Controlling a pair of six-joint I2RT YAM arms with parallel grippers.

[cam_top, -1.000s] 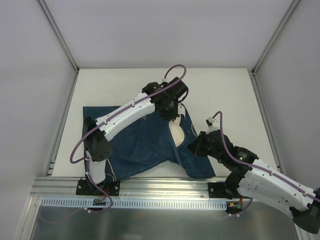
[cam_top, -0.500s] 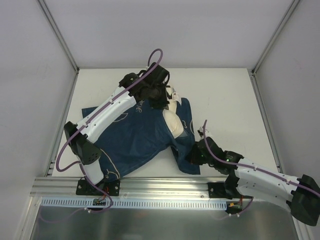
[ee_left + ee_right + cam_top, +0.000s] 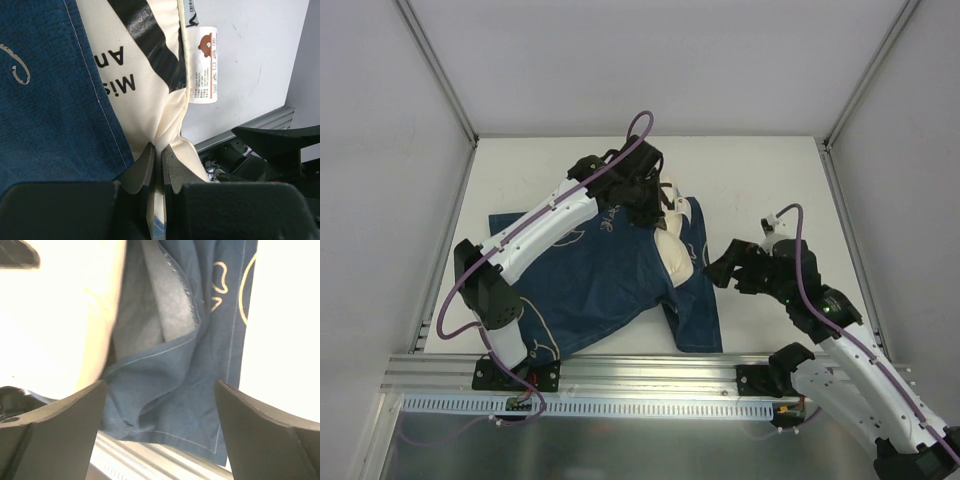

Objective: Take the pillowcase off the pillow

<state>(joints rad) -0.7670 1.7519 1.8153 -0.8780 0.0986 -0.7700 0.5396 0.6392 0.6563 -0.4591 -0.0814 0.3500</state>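
The pillow has my left gripper on it beside the pillowcase's hem, so my right gripper should grab the pillow's exposed end before my left gripper pulls the pillowcase away.
The navy pillowcase lies spread on the table, its open end turned toward the right. The cream pillow sticks out of that opening. My left gripper is at the pillow's far end; in the left wrist view the gripper is shut on a pinched fold of the pillow, beside the pillowcase hem. My right gripper hovers just right of the opening. Its jaws stand wide open with nothing between them, above the rumpled pillowcase edge and the pillow.
A sewn care label with a bear logo hangs from the pillow seam. The aluminium rail runs along the table's near edge, just below the pillowcase corner. White walls enclose the table on three sides.
My right gripper has let go of the pillowcase, opened wide and lifted back to the right. The left gripper keeps its grip on the pillow and has shifted only slightly.
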